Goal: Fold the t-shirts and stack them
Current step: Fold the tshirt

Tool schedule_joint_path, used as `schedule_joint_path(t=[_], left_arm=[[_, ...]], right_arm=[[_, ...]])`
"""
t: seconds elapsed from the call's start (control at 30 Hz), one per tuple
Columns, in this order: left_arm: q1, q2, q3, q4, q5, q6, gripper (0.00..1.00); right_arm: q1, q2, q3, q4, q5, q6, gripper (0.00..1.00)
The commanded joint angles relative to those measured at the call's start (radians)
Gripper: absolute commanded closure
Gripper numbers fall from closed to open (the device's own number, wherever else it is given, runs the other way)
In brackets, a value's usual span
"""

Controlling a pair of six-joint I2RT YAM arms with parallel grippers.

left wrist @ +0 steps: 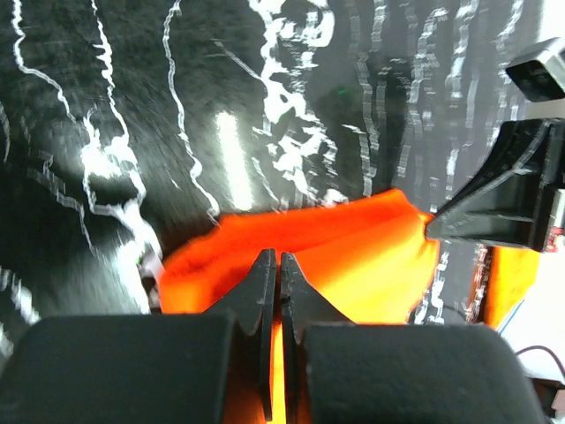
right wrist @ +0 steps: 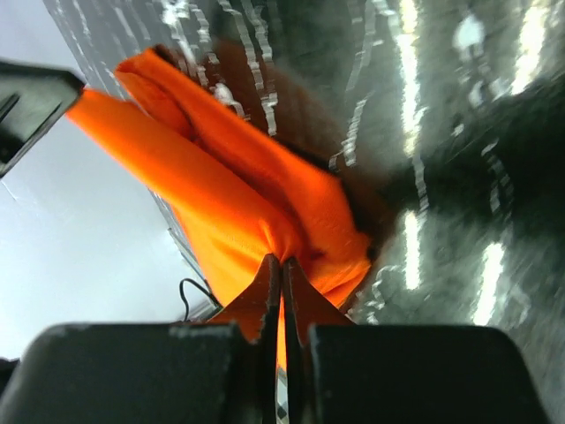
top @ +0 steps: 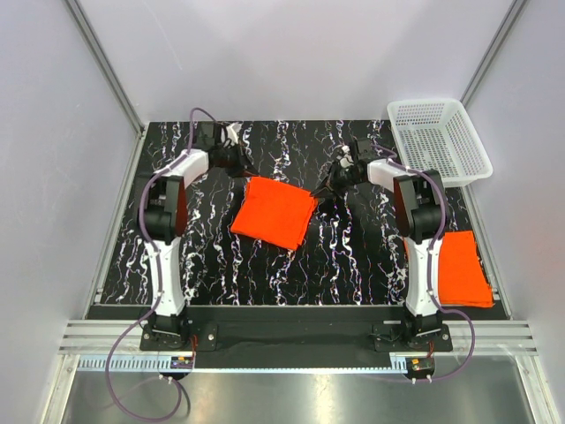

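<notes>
I should open my left gripper and use it to take the t-shirt's loose near corner on my right gripper's side, because it is holding the t-shirt's far corner away from the other folded t-shirt.
A folded bright orange t-shirt lies in the middle of the black marbled table, lifted at its far edge. My left gripper is at its far left corner and my right gripper at its far right corner. In the left wrist view the left gripper is shut with the orange cloth pinched between its jaws. In the right wrist view the right gripper is shut on a bunched corner of the shirt. A second folded orange t-shirt lies at the near right, partly hidden behind the right arm.
A white plastic mesh basket stands at the far right corner, overhanging the table's edge. Grey walls close in the table on the left, back and right. The right arm's gripper body shows in the left wrist view.
</notes>
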Motion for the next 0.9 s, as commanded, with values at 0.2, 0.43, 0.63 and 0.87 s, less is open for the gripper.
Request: schedule_joint_path(t=[0.2,0.43,0.63,0.87], left_arm=[[0.016,-0.156,-0.021,-0.104,-0.134,0.037,1.0],[0.03,-0.035,0.045,-0.153,-0.169,0.037,1.0],[0.037,0.048,0.124,-0.174,-0.24,0.038,1.0],[0.039,-0.026,0.182,-0.226,-0.366,0.092,0.59]], right_arm=[[0.01,-0.167,-0.028,-0.053,0.041,0.034,1.0],[0.01,-0.132,-0.014,-0.058,0.09,0.02,1.0],[0.007,-0.003,0.105,-0.125,0.15,-0.064,0.99],[0.007,0.014,0.253,-0.309,0.256,-0.213,0.6]])
